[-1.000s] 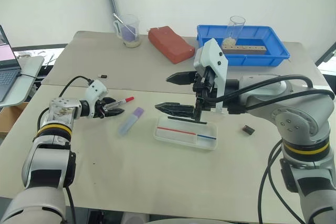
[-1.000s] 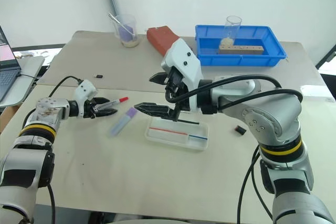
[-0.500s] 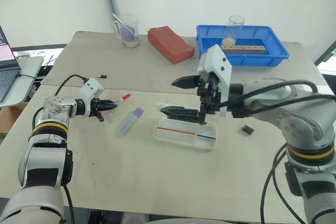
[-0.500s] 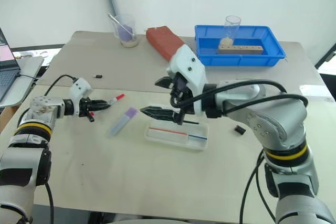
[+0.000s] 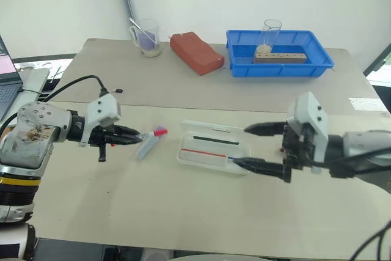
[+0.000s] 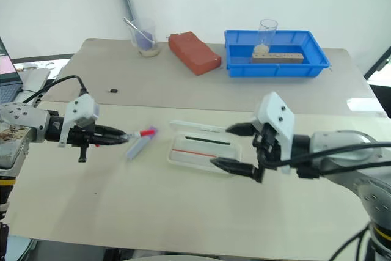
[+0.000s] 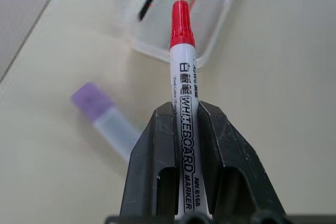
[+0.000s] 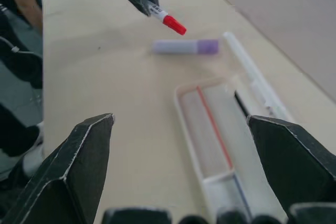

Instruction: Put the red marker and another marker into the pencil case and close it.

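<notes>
The red marker's cap points lengthwise at the open pencil case, so I will keep my left gripper moving over the pencil case's long compartment and let go there.
My left gripper is shut on the red marker, gripping its white barrel and holding it just above the table with the red cap pointing at the pencil case. The lavender highlighter lies on the table just under the marker's tip. To the right, the pencil case lies open and translucent, its lid folded back. A thin red edge and a thin blue edge top the dividers inside the case. My right gripper hovers wide open at the case's right end, holding nothing.
At the back of the table stand a blue tray holding a glass and a wooden block, a red brick-like block and a plastic beaker. A small black bit lies at back left. A laptop sits off the left edge.
My left gripper shut on the red marker and lifted it off the table, drawing it back. My right gripper, still open, pulled away from above the case to its right end.
</notes>
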Tool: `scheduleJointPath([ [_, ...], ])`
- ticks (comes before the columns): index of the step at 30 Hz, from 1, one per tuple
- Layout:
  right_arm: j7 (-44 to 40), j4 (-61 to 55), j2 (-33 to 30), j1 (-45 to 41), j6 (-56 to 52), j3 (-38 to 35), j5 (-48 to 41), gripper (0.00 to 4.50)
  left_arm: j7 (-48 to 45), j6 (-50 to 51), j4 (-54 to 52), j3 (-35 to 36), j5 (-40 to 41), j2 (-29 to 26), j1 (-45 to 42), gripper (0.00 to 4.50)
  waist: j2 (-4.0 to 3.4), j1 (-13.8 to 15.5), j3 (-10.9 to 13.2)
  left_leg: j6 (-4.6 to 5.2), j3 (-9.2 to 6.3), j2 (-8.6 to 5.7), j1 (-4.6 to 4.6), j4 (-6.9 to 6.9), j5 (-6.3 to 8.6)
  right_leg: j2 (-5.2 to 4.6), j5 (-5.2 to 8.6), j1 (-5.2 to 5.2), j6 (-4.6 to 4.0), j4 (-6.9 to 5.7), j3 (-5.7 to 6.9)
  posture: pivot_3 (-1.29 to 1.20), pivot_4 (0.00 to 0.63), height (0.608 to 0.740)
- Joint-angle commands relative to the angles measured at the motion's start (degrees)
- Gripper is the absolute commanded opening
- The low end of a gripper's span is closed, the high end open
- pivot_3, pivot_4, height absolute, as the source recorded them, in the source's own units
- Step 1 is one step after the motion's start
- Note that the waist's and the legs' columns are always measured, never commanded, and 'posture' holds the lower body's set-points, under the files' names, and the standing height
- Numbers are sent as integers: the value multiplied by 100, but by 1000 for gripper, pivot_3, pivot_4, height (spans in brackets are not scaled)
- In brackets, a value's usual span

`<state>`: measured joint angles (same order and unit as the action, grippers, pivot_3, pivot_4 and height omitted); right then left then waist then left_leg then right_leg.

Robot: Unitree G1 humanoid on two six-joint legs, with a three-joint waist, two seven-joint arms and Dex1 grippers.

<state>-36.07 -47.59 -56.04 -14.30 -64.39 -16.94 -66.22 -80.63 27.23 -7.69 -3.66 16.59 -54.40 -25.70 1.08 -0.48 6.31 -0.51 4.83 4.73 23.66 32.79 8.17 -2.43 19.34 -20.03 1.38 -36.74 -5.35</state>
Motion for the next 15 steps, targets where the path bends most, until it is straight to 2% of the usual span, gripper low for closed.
scheduleJointPath([
  [1,293,-428,-30,464,188,44,161,4500,276,-524,-45,-568,-319,559,-451,121,4,50,-2,0,0,-2,4,0,0,-1,0,0,0,6,0,0,150,740],
  [8,1029,-610,386,1058,545,450,891,4500,710,-1448,757,-1328,-1007,1516,-941,121,10,-2,-10,3,-17,-12,43,18,-1,11,-5,-1,11,4,-10,0,150,740],
  [15,1557,-696,795,1253,634,578,1039,4500,1185,-2247,1338,-1609,-1470,2153,-1038,121,2,-23,-14,3,-30,-12,42,18,-2,21,-5,-2,12,-1,-13,0,150,740],
])
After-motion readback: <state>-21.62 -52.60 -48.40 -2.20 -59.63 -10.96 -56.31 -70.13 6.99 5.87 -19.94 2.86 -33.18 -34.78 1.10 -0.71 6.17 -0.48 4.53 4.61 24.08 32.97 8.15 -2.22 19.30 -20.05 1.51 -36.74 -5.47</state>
